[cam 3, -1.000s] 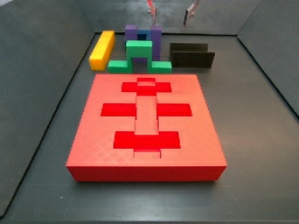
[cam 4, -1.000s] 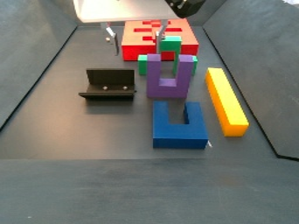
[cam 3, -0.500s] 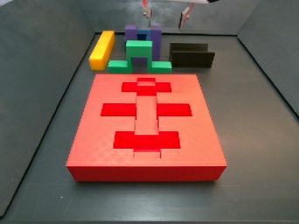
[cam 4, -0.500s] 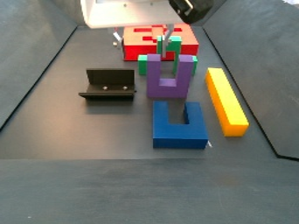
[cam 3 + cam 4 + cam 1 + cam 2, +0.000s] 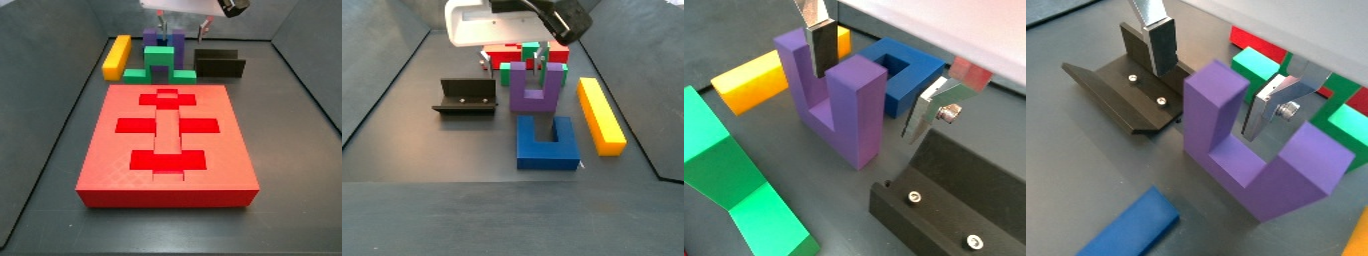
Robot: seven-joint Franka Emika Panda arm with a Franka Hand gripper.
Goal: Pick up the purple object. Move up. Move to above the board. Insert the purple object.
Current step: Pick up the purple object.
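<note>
The purple object has tall prongs (image 5: 861, 105) rising from it, and the board (image 5: 168, 196) is shallow, so the prongs will stick up when I put the purple object in.
The purple object (image 5: 537, 95) stands upright on the floor with its prongs up, between the green block (image 5: 536, 53) and the blue block (image 5: 548, 143). It also shows in both wrist views (image 5: 842, 105) (image 5: 1240, 140), and in a side view (image 5: 150, 42) it is mostly hidden behind the green block. My gripper (image 5: 871, 75) (image 5: 1213, 78) is open and low. It straddles the prong nearest the fixture, with one finger (image 5: 1273, 105) over the U's gap and the other finger (image 5: 818, 40) outside; neither touches. The board (image 5: 107, 150) lies apart beyond the green block.
The fixture (image 5: 469, 97) (image 5: 965, 190) stands close beside the purple object. A yellow bar (image 5: 600, 115) (image 5: 118, 57) lies on its other side. The green block (image 5: 164, 58) (image 5: 724, 170) sits between the purple object and the board. Grey walls enclose the floor.
My gripper has come down from above and now has its open fingers around one prong of the purple object. No block has moved.
</note>
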